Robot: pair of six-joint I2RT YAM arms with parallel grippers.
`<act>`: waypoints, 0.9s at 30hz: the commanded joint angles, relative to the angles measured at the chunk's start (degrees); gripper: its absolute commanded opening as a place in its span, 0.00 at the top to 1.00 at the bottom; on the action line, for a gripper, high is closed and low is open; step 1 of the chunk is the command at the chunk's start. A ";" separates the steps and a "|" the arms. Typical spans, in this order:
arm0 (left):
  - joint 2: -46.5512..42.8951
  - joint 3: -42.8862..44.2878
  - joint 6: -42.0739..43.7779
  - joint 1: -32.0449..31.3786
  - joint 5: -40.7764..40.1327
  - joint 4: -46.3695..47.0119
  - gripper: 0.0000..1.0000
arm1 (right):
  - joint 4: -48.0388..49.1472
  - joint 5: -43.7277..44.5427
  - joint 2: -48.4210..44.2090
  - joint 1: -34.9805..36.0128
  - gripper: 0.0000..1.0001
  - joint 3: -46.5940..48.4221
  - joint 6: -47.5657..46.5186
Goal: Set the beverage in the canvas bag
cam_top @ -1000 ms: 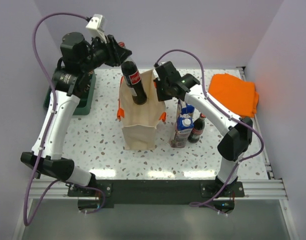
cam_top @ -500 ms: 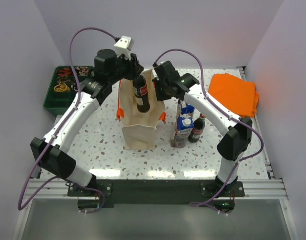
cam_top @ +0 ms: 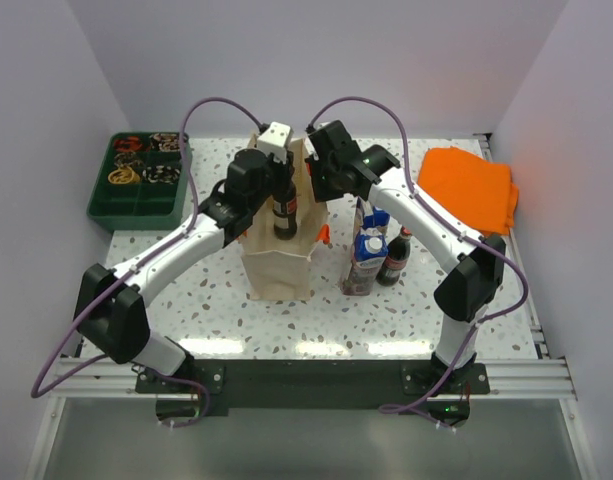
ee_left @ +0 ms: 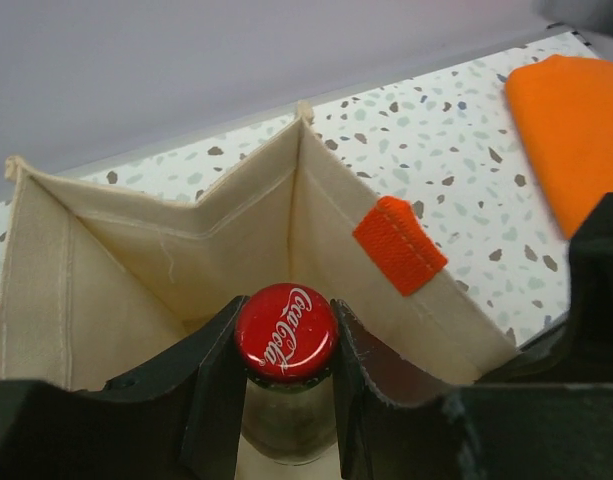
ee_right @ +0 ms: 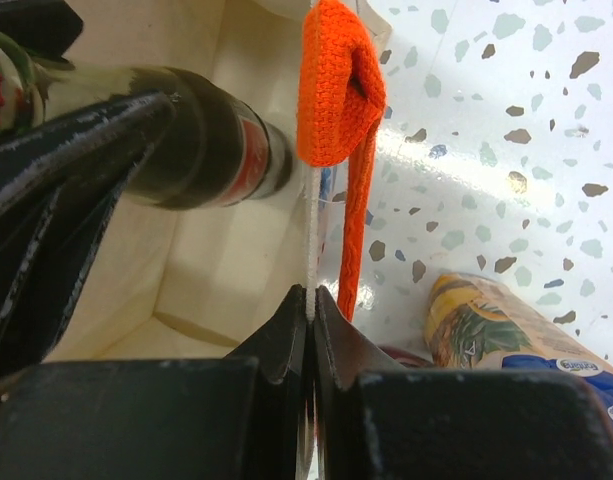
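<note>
The cola bottle leans with its base [cam_top: 285, 230] toward the bag's front, so my left gripper should turn it upright toward the bag's back side [ee_left: 236, 238] before letting go.
The beige canvas bag [cam_top: 276, 262] with orange handles stands upright at the table's middle. My left gripper [cam_top: 278, 190] is shut on the neck of a dark cola bottle [cam_top: 284, 212] with a red cap [ee_left: 286, 331]. It holds the bottle upright inside the bag's open mouth [ee_left: 186, 270]. My right gripper [cam_top: 316, 180] is shut on the bag's right rim [ee_right: 310, 250], next to an orange handle [ee_right: 338, 90]. The bottle [ee_right: 211, 150] also shows in the right wrist view, inside the bag.
A carton [cam_top: 366, 255], a small cola bottle [cam_top: 394, 258] and another drink stand right of the bag. A folded orange cloth [cam_top: 468, 186] lies at the back right. A green tray [cam_top: 136, 182] with small items sits at the back left.
My left gripper has carried the bottle from above the bag's back left down and right into the bag's mouth. The bottle went from tilted to upright. The right gripper stayed on the rim.
</note>
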 commanded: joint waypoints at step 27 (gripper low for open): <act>1.49 -0.67 2.79 -0.06 -12.32 36.26 1.00 | -1.01 -0.27 0.70 0.48 1.00 3.12 -0.76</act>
